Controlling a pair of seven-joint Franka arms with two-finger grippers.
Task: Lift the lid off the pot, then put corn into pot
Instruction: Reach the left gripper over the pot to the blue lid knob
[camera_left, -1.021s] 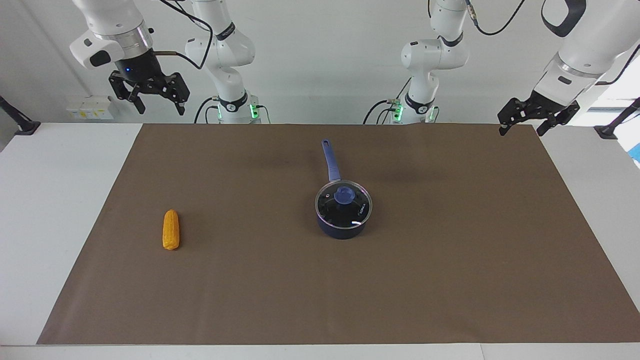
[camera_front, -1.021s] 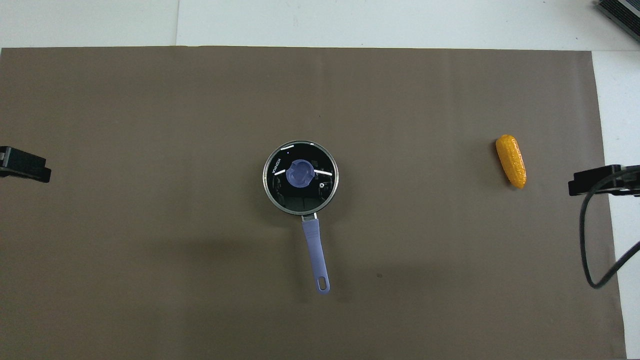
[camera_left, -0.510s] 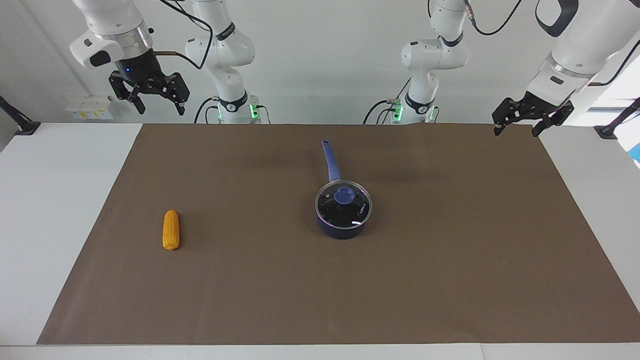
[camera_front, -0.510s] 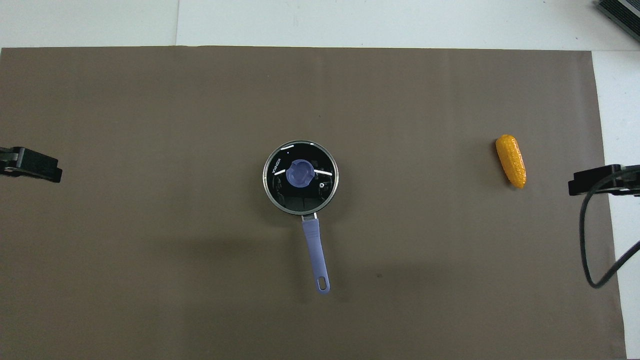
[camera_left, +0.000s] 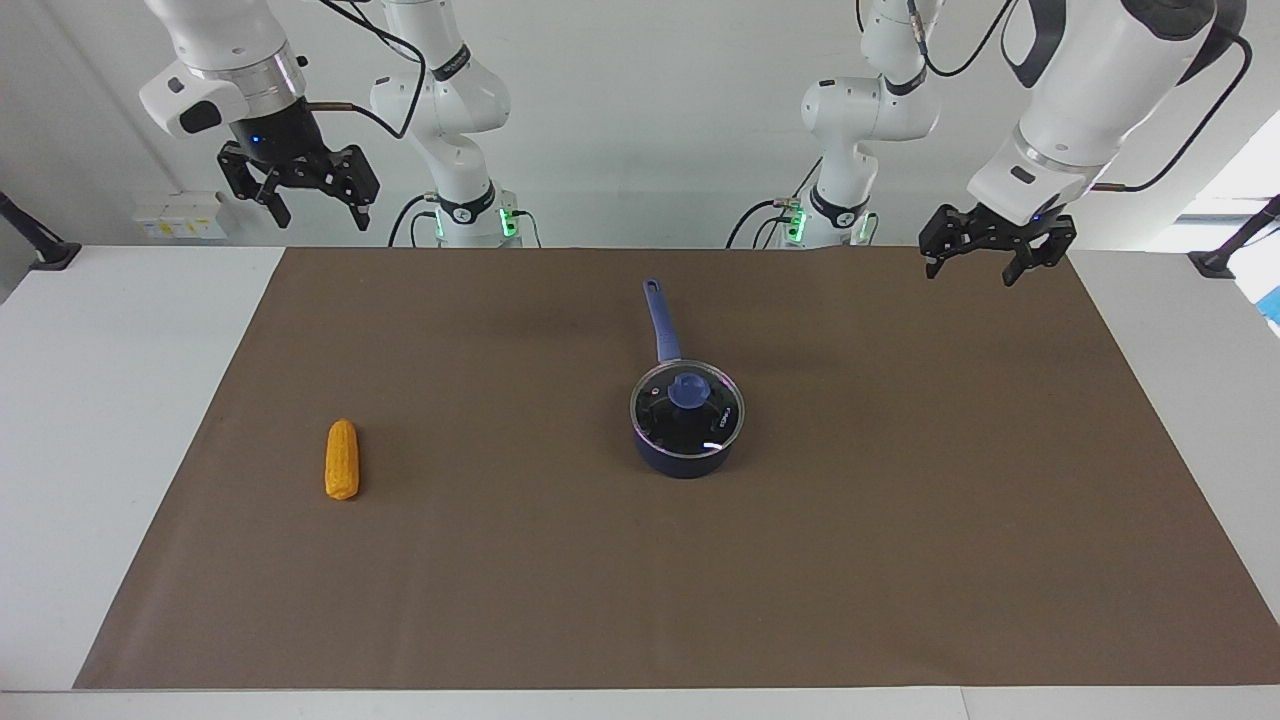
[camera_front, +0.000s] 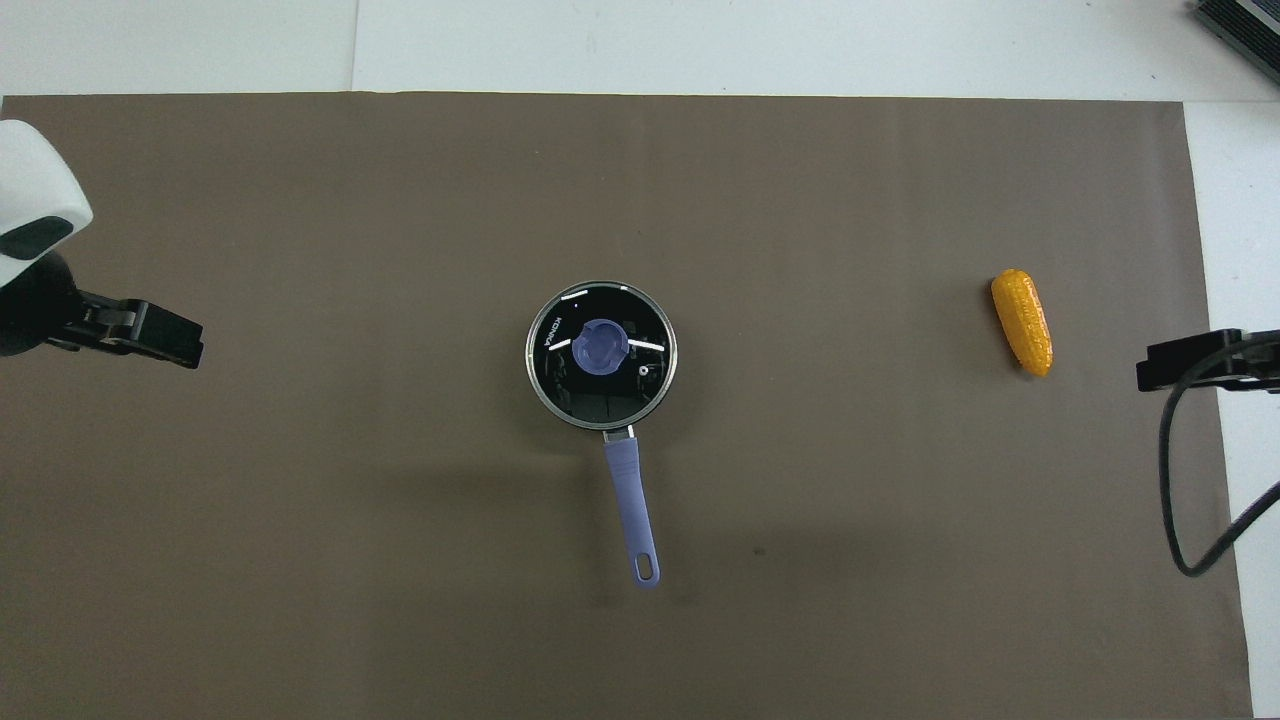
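I keep moving closer until my fingers straddle the lid's blue knob (camera_front: 600, 347), since the pot's handle (camera_front: 632, 510) points clear of my left gripper's path to it.
The pot (camera_left: 686, 461) is a small navy saucepan standing mid-mat, its long blue handle (camera_front: 632, 500) pointing toward the robots. The glass lid (camera_left: 712, 414) with its blue knob (camera_front: 600, 349) sits on the pot. The orange-yellow corn (camera_left: 342, 459) lies on the mat toward the right arm's end and also shows in the overhead view (camera_front: 1022, 322). My left gripper (camera_left: 970, 272) is open and empty, raised over the mat toward the left arm's end (camera_front: 165, 336). My right gripper (camera_left: 320, 213) (camera_front: 1152, 372) is open and empty, waiting high by the mat's edge near the corn.
A brown mat (camera_left: 900, 560) covers most of the white table (camera_left: 100, 400). A black cable (camera_front: 1175, 500) hangs from the right arm. A dark object (camera_front: 1240, 25) sits at the table corner farthest from the robots, at the right arm's end.
My left gripper has swung in over the mat toward the pot and turned more downward. The right arm, pot, lid and corn have not moved.
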